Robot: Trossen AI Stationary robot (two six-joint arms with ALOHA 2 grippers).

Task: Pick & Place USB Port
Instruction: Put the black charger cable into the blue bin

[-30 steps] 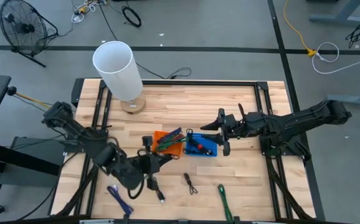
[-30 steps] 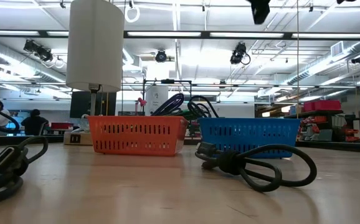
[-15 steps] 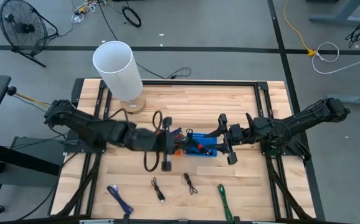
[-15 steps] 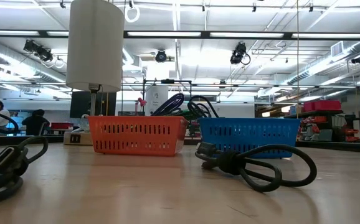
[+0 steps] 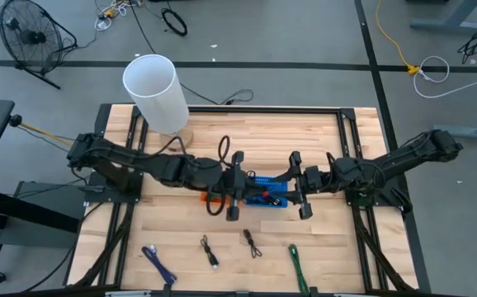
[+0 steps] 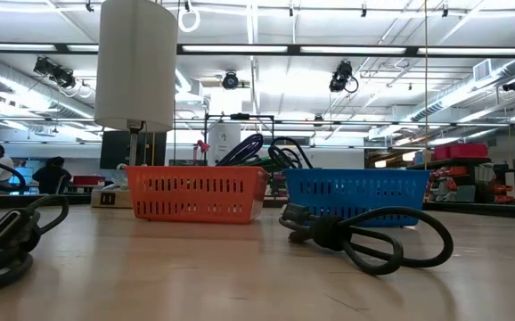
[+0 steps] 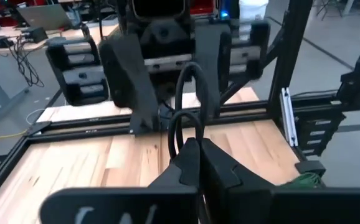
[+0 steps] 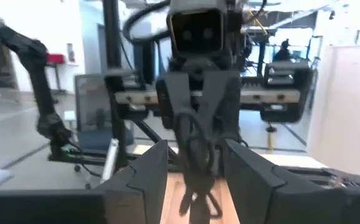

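My left gripper is holding the black cable [image 8: 198, 152] out between the open fingers of my right gripper. My right gripper should therefore take the cable and let it go into the blue basket [image 5: 270, 194].
In the high view my left gripper [image 5: 245, 185] reaches from the table's left over the orange basket [image 5: 211, 194] and the blue basket [image 5: 273, 198], shut on a black USB cable [image 5: 222, 153]. My right gripper [image 5: 291, 186] faces it from the table's right, just beyond the blue basket, fingers open and empty. The left wrist view shows the cable's loop [image 7: 188, 93] rising past my shut fingers [image 7: 195, 163]. The right wrist view shows my open fingers [image 8: 144, 177] and the cable [image 8: 195, 146] ahead of them. Neither gripper shows in the low view, where both baskets [image 6: 197, 192] [image 6: 355, 193] stand on the table. My left gripper pinches the black cable between its two fingers at a bunched middle stretch [image 7: 181, 138], coming level from the table's left. The cable is lifted clear. Its loops [image 5: 222, 152] stand out above my fingers and the rest hangs below them.
A tall white cylinder [image 5: 155, 91] stands at the far left. Loose cables lie along the near edge: blue [image 5: 158, 262], two small black ones [image 5: 208, 250] [image 5: 251, 241] and green [image 5: 296, 262]. Both baskets hold cables. In the low view, a black cable [image 6: 369, 239] lies in front of the blue basket.
My left gripper has swung from the table's near left toward the middle, carrying the black cable up over the baskets, its loops swinging with it. My right gripper has shifted a little toward the near edge, staying open.
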